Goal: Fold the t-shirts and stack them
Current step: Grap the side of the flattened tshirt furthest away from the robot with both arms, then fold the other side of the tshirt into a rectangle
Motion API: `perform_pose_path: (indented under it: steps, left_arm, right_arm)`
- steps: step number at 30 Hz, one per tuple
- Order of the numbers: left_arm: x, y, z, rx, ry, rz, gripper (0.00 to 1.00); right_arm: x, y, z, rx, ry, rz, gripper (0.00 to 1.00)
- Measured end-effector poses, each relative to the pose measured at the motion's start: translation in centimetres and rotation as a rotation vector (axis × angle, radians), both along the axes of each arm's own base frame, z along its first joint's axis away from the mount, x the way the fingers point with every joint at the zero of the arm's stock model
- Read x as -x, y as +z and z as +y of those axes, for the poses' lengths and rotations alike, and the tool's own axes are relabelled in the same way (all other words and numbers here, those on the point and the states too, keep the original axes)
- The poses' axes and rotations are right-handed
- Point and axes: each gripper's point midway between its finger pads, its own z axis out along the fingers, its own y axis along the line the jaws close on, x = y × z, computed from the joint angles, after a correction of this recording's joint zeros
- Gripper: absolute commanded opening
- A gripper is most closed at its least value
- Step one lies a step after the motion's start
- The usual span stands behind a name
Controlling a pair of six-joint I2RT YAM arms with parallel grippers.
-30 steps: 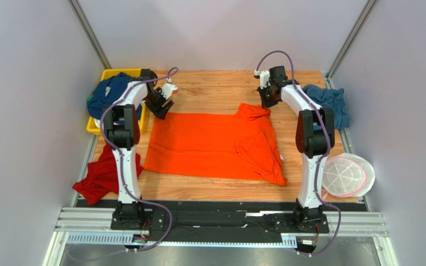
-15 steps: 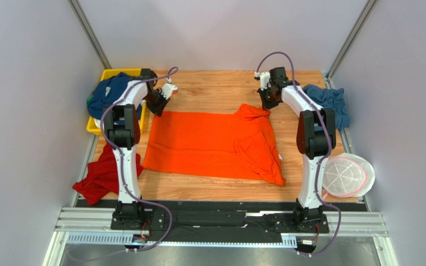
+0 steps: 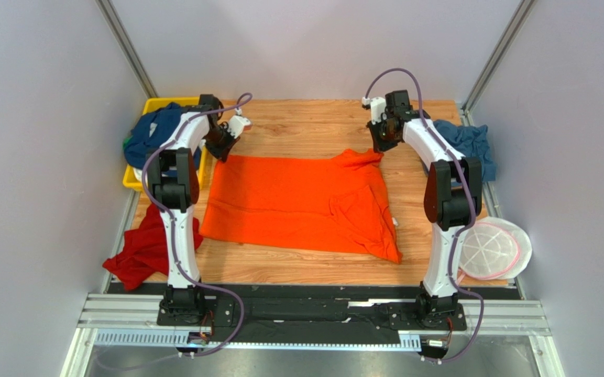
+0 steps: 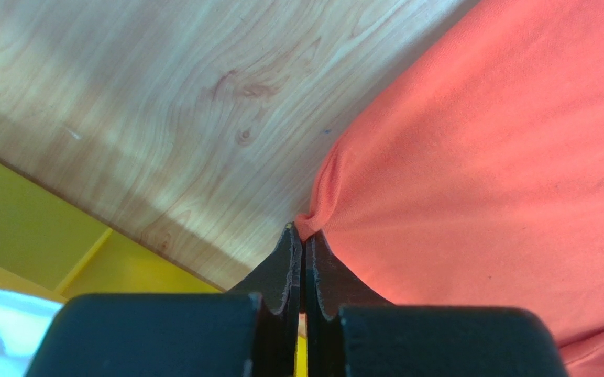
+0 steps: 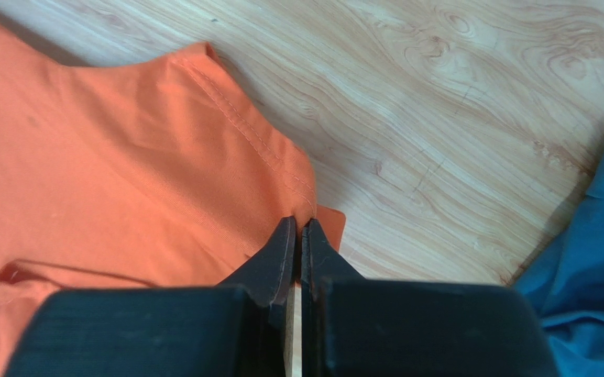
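Both ends of the orange t-shirt's far edge (image 3: 289, 159) are pinched in my grippers, so my left gripper should keep folding its corner closer until that edge lies along the t-shirt's middle (image 3: 258, 209).
A bright orange t-shirt (image 3: 297, 200) lies spread across the middle of the wooden table. My left gripper (image 3: 223, 151) is shut on its far left corner, where the cloth (image 4: 470, 157) bunches at the fingertips (image 4: 303, 236). My right gripper (image 3: 377, 148) is shut on the far right edge of the same orange shirt (image 5: 124, 157), its fingertips (image 5: 297, 228) pinching the hem. A steel-blue t-shirt (image 3: 464, 143) lies crumpled at the far right. A red t-shirt (image 3: 141, 250) lies heaped at the near left. A navy t-shirt (image 3: 152, 132) fills the yellow tray.
The yellow plastic tray (image 3: 135, 177) stands at the far left beside the left arm; its rim (image 4: 37, 236) shows in the left wrist view. A round white-and-pink disc (image 3: 492, 248) lies at the near right. Grey walls enclose the table on three sides.
The left gripper has closed on the orange shirt's far left corner. The right gripper has lifted slightly toward the back with the shirt's edge, drawing the cloth tauter.
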Motion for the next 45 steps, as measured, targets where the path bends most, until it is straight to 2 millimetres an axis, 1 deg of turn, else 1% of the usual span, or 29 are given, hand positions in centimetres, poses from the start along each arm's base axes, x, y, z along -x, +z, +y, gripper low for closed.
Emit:
perform_pose_path:
  steps: [2, 5, 8, 11, 17, 21, 24, 25, 28, 32, 39, 45]
  left_arm:
    - [0.3, -0.1, 0.0, -0.015, -0.002, 0.005, 0.0]
    - [1.6, -0.3, 0.0, -0.04, -0.001, 0.03, 0.0]
    - [2.7, -0.2, 0.0, -0.061, 0.0, 0.046, 0.0]
    - [3.5, 0.3, -0.1, -0.076, 0.003, 0.051, 0.0]
    - [5.3, 2.0, -0.2, -0.094, 0.007, 0.044, 0.0]
    - [6.5, 3.1, -0.1, -0.106, 0.006, 0.039, 0.0]
    - [7.6, 3.6, 0.0, -0.109, 0.005, 0.045, 0.0]
    - [7.9, 3.7, 0.0, -0.109, 0.003, 0.047, 0.0]
    - [9.1, 3.6, 0.0, -0.111, 0.0, 0.064, 0.0]
    - [10.6, 3.7, 0.0, -0.111, -0.003, 0.081, 0.0]
    - [12.3, 3.8, -0.1, -0.114, -0.01, 0.097, 0.0]
    - [13.8, 2.8, 0.0, -0.117, -0.012, 0.138, 0.01]
  right_arm:
    - [0.4, 1.1, 0.4, -0.008, 0.011, -0.011, 0.0]
    - [1.0, 3.0, 0.9, -0.023, 0.024, -0.042, 0.0]
    - [2.5, 4.5, 1.4, -0.037, 0.043, -0.056, 0.0]
    - [4.3, 5.2, 1.8, -0.044, 0.064, -0.054, 0.0]
    - [8.1, 4.7, 2.3, -0.048, 0.099, -0.007, 0.0]
    - [10.3, 4.4, 2.3, -0.046, 0.116, 0.021, 0.0]
    - [12.3, 4.2, 2.2, -0.043, 0.129, 0.04, 0.0]
    - [12.6, 4.2, 2.2, -0.043, 0.131, 0.044, 0.0]
    - [14.1, 4.4, 2.3, -0.044, 0.144, 0.051, 0.0]
    - [15.6, 4.8, 2.3, -0.044, 0.157, 0.049, 0.0]
    - [18.1, 5.4, 2.8, -0.05, 0.187, 0.054, 0.0]
    - [20.0, 5.3, 3.0, -0.05, 0.208, 0.064, 0.0]
